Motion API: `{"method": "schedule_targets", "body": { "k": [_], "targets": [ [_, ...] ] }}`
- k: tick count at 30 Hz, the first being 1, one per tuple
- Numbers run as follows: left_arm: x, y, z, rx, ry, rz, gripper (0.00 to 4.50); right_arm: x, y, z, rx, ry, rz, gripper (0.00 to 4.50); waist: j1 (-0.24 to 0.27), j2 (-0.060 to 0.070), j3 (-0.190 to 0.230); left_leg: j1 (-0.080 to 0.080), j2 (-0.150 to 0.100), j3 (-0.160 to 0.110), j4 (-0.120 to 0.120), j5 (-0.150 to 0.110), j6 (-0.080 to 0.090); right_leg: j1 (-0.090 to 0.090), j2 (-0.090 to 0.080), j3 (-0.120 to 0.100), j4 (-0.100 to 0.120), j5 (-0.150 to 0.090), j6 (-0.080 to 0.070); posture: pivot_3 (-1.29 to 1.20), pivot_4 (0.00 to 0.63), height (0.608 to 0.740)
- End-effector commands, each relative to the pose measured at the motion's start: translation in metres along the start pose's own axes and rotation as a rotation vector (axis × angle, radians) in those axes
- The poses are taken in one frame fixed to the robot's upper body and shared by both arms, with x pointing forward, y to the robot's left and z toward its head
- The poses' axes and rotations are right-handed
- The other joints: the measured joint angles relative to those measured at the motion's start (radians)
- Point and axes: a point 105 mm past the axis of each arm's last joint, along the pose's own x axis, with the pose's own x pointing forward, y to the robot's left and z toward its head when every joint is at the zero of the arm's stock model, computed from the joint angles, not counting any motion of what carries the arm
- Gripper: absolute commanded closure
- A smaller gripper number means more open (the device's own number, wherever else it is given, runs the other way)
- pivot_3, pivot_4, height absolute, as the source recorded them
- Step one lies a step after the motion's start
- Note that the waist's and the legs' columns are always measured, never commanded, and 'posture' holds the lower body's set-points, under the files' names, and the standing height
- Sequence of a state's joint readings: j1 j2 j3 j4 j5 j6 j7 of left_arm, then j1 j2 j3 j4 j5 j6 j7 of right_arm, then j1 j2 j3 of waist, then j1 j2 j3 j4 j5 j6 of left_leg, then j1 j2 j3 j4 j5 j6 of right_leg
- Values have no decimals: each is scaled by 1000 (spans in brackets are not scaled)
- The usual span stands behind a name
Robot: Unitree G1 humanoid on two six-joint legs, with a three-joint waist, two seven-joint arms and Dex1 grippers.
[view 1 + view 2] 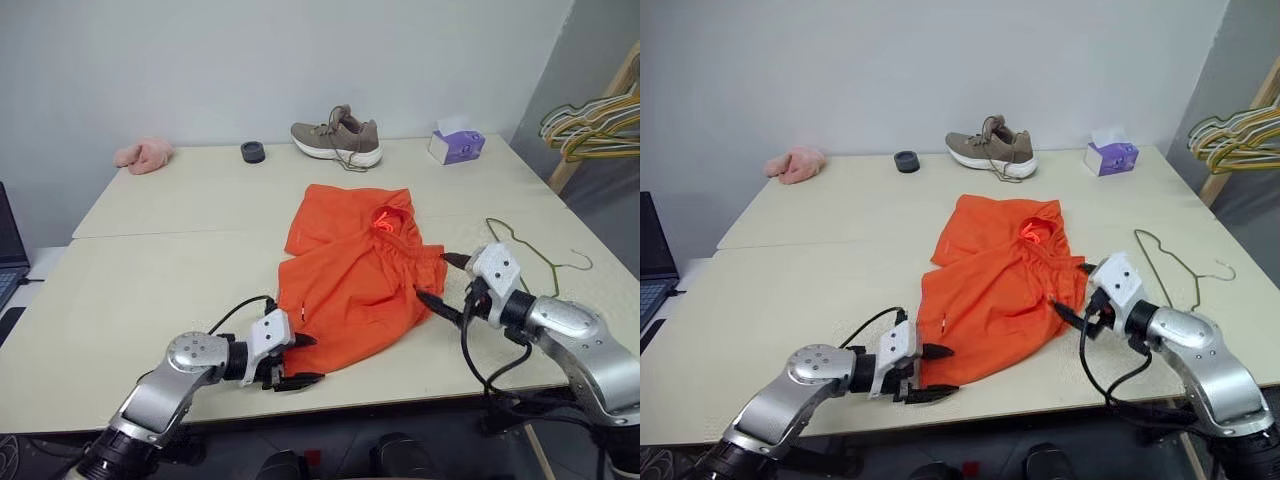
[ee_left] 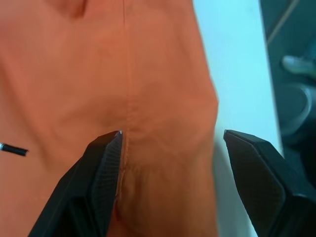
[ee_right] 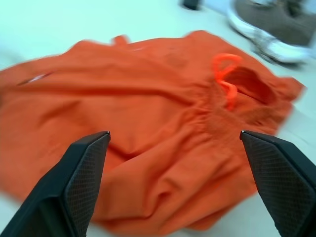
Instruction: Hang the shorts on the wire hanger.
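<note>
The orange shorts (image 1: 345,290) will spread out flatter when I pull the waistband toward me, because the waistband gapes (image 1: 401,222) in loose, bunched folds.
The bright orange shorts (image 1: 350,280) lie crumpled in the middle of the table, with the drawstring loop (image 1: 384,220) up near the waistband. To their right, flat on the table, lies the thin wire hanger (image 1: 548,265). My left gripper (image 1: 312,360) is open at the shorts' near hem. In the left wrist view, one of its fingers (image 2: 106,173) is over the fabric and the other is over the table edge. My right gripper (image 1: 435,277) stands open just beside the shorts' right edge, facing the waistband (image 3: 227,98). Neither gripper holds anything.
At the back of the table (image 1: 150,280) are a brown shoe (image 1: 338,137), a purple tissue box (image 1: 456,146), a small black round thing (image 1: 253,152) and a pink fluffy cloth (image 1: 143,154). Bunched yellow and green hangers (image 1: 592,122) hang off to the right. A laptop (image 1: 8,250) sits at the far left.
</note>
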State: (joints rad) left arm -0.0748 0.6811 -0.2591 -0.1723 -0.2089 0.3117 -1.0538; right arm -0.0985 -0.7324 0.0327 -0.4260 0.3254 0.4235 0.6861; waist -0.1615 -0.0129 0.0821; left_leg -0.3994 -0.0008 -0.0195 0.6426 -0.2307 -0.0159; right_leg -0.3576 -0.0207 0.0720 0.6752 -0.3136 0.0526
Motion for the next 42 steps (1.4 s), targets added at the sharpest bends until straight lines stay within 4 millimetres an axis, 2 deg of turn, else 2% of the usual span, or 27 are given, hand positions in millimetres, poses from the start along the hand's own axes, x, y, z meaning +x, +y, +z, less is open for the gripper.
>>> {"method": "schedule_targets", "body": {
  "k": [1, 4, 10, 13, 19, 25, 28, 31, 39, 41, 42],
  "targets": [
    [3, 7, 3, 71, 18, 21, 1041, -4, 11, 6, -208, 6, 95, 8, 1, 0, 0, 0, 0, 0, 0, 0, 0, 0, 0, 0, 0, 0, 0, -179, 48, 740],
    [1, 11, 3, 99, 29, 34, 1634, -8, 13, -6, -343, 71, 153, 0, 1, 0, 0, 0, 0, 0, 0, 0, 0, 0, 0, 0, 0, 0, 0, -186, 45, 740],
    [-10, 25, 5, 124, 35, 98, 3489, -10, -9, -25, -678, 203, 220, 0, -3, -1, 1, 2, 0, 2, 1, 0, 0, 1, 0, 0, 0, 0, 0, -188, 43, 740],
    [-20, 33, 7, 130, 35, 135, 4484, -1, -27, -25, -939, 246, 274, 0, -9, -2, 1, 3, 0, 3, 2, 0, 0, 1, 0, 0, 2, 0, 0, -188, 38, 740],
    [-32, 38, 7, 126, 36, 179, 4484, 22, -28, -25, -1152, 218, 378, 0, -8, -2, 2, 3, 1, 2, 1, 0, 0, 1, 0, 0, 3, 1, -1, -171, 33, 740],
    [-36, 37, 8, 124, 32, 196, 4484, 45, -24, -35, -1243, 230, 440, 0, -5, -2, 2, 2, 0, 1, 1, 0, -1, 0, -1, 0, 4, 3, -4, -155, 32, 740],
    [-38, 37, 8, 124, 34, 204, 4484, 57, -31, -35, -1263, 259, 409, 0, -6, -2, 2, 2, 0, 1, 2, 0, -1, 1, -2, 0, 5, 3, -5, -150, 32, 740],
    [-42, 38, 7, 126, 40, 216, 4500, 60, -43, -26, -1240, 256, 332, 614, -5, -2, 2, 3, 0, -1, 3, 0, -1, 2, -2, 0, 5, 3, -5, -147, 33, 740],
    [-51, 56, 7, 151, 43, 273, 4500, 67, -87, 16, -1224, 201, 59, 3543, -7, -2, 2, 4, 0, -2, 3, 0, -1, 3, -2, -1, 5, 3, -5, -152, 35, 740],
    [-52, 59, 8, 167, 46, 278, 4500, 60, -97, 13, -1217, 247, 52, 4237, -7, -2, 2, 4, 0, -2, 3, 0, -1, 3, -2, -1, 6, 3, -5, -163, 35, 740],
    [-53, 60, 8, 178, 53, 277, 4500, 50, -99, 1, -1192, 318, 103, 4486, -7, -2, 1, 4, 0, -2, 3, 0, -1, 3, -2, -1, 6, 3, -5, -163, 35, 740]
  ]
}}
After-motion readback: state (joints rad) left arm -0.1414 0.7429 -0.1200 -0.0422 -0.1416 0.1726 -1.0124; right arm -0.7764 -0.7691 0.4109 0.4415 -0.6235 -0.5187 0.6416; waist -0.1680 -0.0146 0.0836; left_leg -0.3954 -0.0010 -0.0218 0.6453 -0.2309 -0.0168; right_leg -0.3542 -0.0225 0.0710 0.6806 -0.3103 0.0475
